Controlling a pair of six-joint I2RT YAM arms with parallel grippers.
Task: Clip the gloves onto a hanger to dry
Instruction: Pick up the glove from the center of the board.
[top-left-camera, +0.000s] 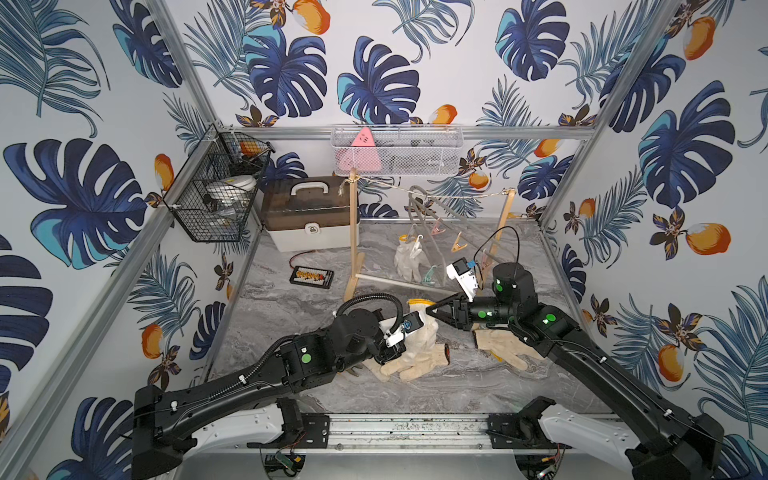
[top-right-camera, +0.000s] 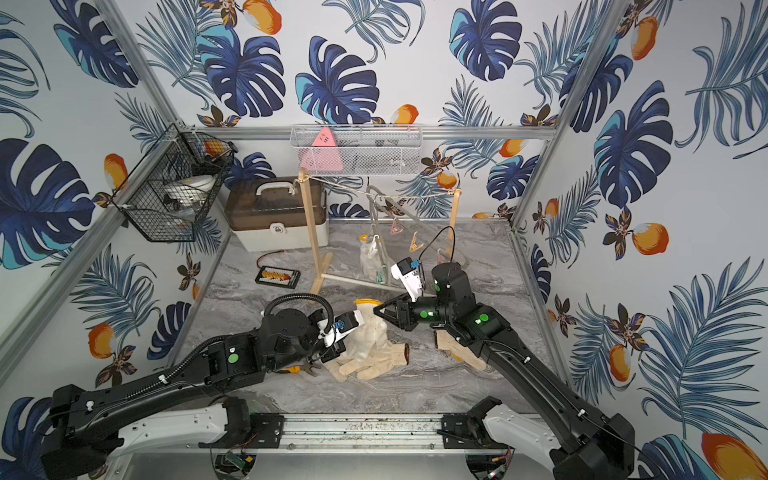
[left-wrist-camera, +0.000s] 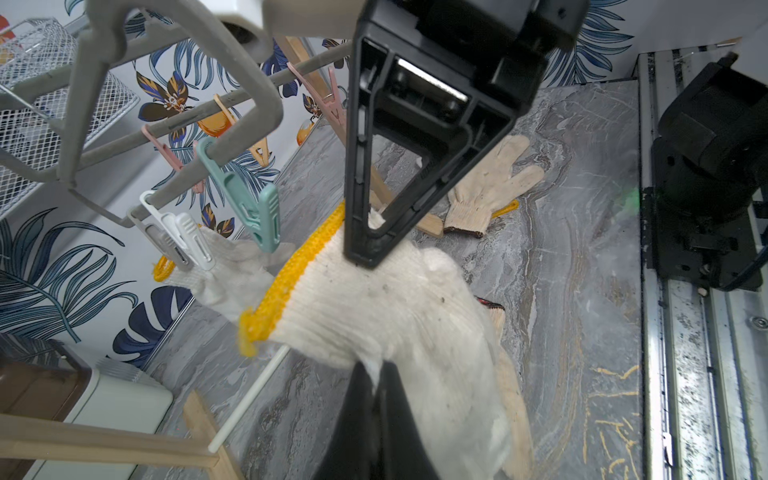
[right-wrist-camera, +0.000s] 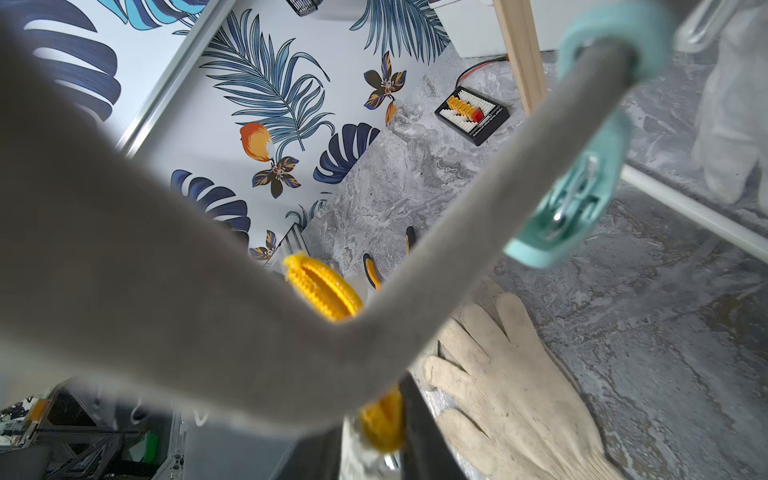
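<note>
My right gripper grips the glove's yellow cuff (left-wrist-camera: 297, 273) and the free white clip (left-wrist-camera: 195, 240) is closed, so next my left gripper releases the glove's palm and squeezes that clip open.
A cream glove (top-left-camera: 424, 332) (left-wrist-camera: 386, 299) with a yellow cuff (left-wrist-camera: 286, 282) is held up between both arms. My left gripper (left-wrist-camera: 376, 368) is shut on its palm fabric. My right gripper (top-left-camera: 429, 311) (left-wrist-camera: 365, 253) (right-wrist-camera: 386, 436) pinches the yellow cuff edge, jaws closed on it. The grey hanger (top-left-camera: 419, 208) (left-wrist-camera: 166, 195) (right-wrist-camera: 208, 291) hangs from the rope just behind. A teal clip (left-wrist-camera: 249, 208) (right-wrist-camera: 573, 208) on it is shut and bare. A grey clip (left-wrist-camera: 183, 241) holds another glove (top-left-camera: 409, 259). More gloves lie on the table, a pile (top-left-camera: 411, 365) and a single one (top-left-camera: 498, 345).
A wooden rack (top-left-camera: 353, 232) carries the rope line. Behind it stand a brown-lidded box (top-left-camera: 309, 212), a black wire basket (top-left-camera: 216, 195) and a white mesh basket (top-left-camera: 395, 149). A small black board (top-left-camera: 311, 276) lies at the back left. Orange-handled pliers (top-right-camera: 299, 368) lie under my left arm.
</note>
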